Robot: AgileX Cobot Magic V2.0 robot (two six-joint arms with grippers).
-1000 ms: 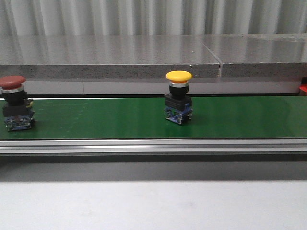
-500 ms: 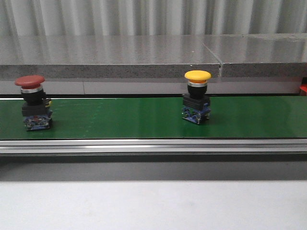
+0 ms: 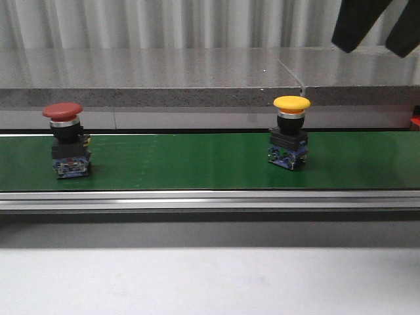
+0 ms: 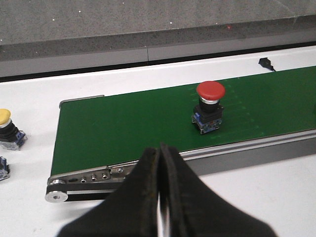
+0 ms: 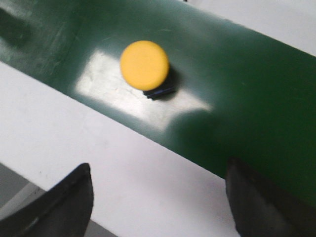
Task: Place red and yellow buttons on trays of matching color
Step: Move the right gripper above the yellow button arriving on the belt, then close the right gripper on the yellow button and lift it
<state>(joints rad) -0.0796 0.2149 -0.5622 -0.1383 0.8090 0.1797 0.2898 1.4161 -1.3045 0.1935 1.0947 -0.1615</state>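
Observation:
The red button's dark base [image 3: 72,165] rests flat on the green belt. I expect the red button to stay upright and ride along when I carry the yellow button.
A red button [image 3: 63,141] stands upright on the green belt [image 3: 184,161] at the left, and a yellow button [image 3: 291,134] stands upright right of the middle. My right gripper [image 3: 379,29] hangs open high at the top right, above and to the right of the yellow button. In the right wrist view the yellow button [image 5: 144,65] shows from above, beyond the open gripper [image 5: 159,168], which holds nothing. My left gripper [image 4: 160,153] is shut and empty, short of the belt edge, with the red button [image 4: 210,106] beyond it. No trays are in view.
The belt's metal rail [image 3: 210,199] runs along its near side, with a grey stone ledge [image 3: 164,79] behind. Off the belt's end, another yellow button [image 4: 7,128] stands on the white table [image 4: 256,197]. A small red thing [image 3: 415,121] shows at the far right edge.
Both buttons have travelled to the right along the belt. The right gripper's fingers have come into the front view at the top right.

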